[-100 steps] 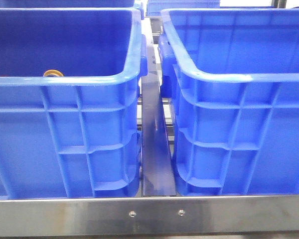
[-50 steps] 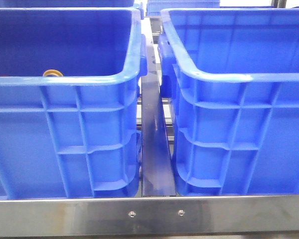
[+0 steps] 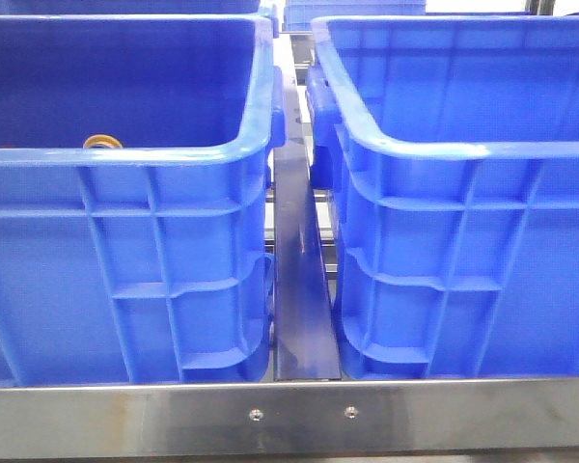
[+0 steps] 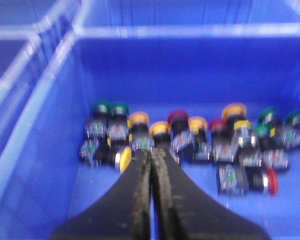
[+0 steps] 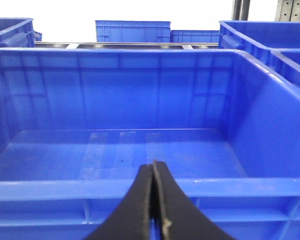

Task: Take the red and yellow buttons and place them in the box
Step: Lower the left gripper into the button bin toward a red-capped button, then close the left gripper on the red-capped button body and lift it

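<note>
The red button [image 4: 178, 116] between the yellow ones has a black body that is open from above. I keep lowering my left gripper until its fingers are on both sides of that body [image 4: 182, 139].
In the left wrist view, several push buttons lie in a heap on the floor of a blue crate [image 4: 50, 125]. Among them are yellow buttons [image 4: 138, 119] and red buttons [image 4: 178, 116]; one red button [image 4: 271, 181] lies on its side apart from the heap. My left gripper [image 4: 151, 151] is shut and empty, above the heap near a yellow cap lying on its side [image 4: 124, 158]; the view is blurred. My right gripper [image 5: 153, 163] is shut and empty, just outside the near rim of the empty blue box [image 5: 65, 187]. In the front view the box [image 3: 444, 149] is on the right; neither gripper shows there.
The front view shows the left crate [image 3: 174, 154] with a yellow-orange ring [image 3: 102, 142] showing above its near rim. A dark metal strip [image 3: 304, 289] runs between the two crates. A steel rail [image 3: 299, 415] crosses the front. More blue crates [image 5: 132, 31] stand behind.
</note>
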